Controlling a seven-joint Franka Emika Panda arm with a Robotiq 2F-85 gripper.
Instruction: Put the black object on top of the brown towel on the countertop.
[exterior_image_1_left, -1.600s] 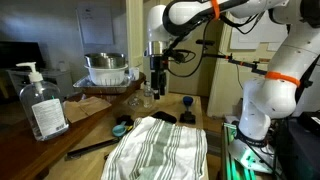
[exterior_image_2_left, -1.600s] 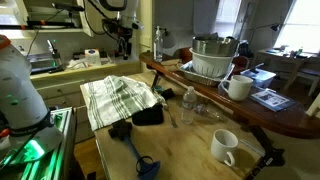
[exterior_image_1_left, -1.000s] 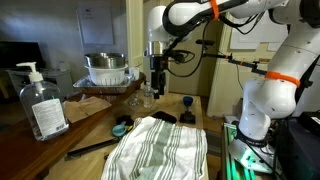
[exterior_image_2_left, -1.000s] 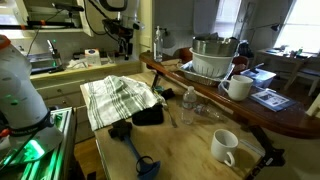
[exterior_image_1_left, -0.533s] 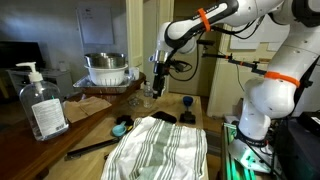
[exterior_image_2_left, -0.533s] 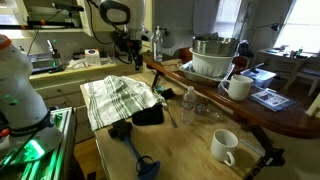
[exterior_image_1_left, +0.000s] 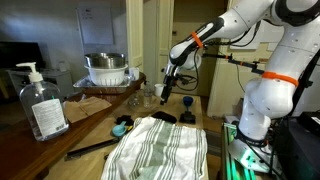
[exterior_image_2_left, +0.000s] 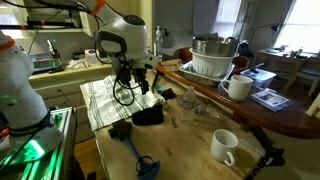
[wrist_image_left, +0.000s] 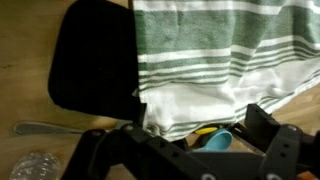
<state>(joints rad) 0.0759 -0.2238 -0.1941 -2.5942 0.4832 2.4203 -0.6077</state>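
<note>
I should keep moving over its near end (wrist_image_left: 94, 98) and lowering until my gripper's open fingers straddle the black object, as the black object's narrow width (wrist_image_left: 95, 55) lines up with them.
The black object (exterior_image_2_left: 148, 115) is a flat, dark, soft piece lying on the wooden countertop against the edge of a white towel with green stripes (exterior_image_2_left: 112, 98). Brown paper towels show on the wooden ledge. In the wrist view the black object (wrist_image_left: 95, 60) sits upper left, with the striped towel (wrist_image_left: 225, 55) beside it. It also shows in an exterior view (exterior_image_1_left: 165, 117) at the far end of the towel (exterior_image_1_left: 160, 148). My gripper (exterior_image_2_left: 135, 86) hangs low over that towel edge, open and empty, and shows in the wrist view (wrist_image_left: 200, 128) and an exterior view (exterior_image_1_left: 165, 93).
A blue scoop (wrist_image_left: 215, 140) peeks from under the towel. A fork (wrist_image_left: 40, 128) lies nearby. A plastic water bottle (exterior_image_2_left: 188, 105), two white mugs (exterior_image_2_left: 238, 87) (exterior_image_2_left: 225, 146), a white colander (exterior_image_1_left: 108, 68) and a sanitizer bottle (exterior_image_1_left: 40, 100) stand around. A raised wooden ledge (exterior_image_2_left: 250, 115) borders the counter.
The arm has swung down and forward from high above the towel to just above its edge by the black object. The objects have not moved.
</note>
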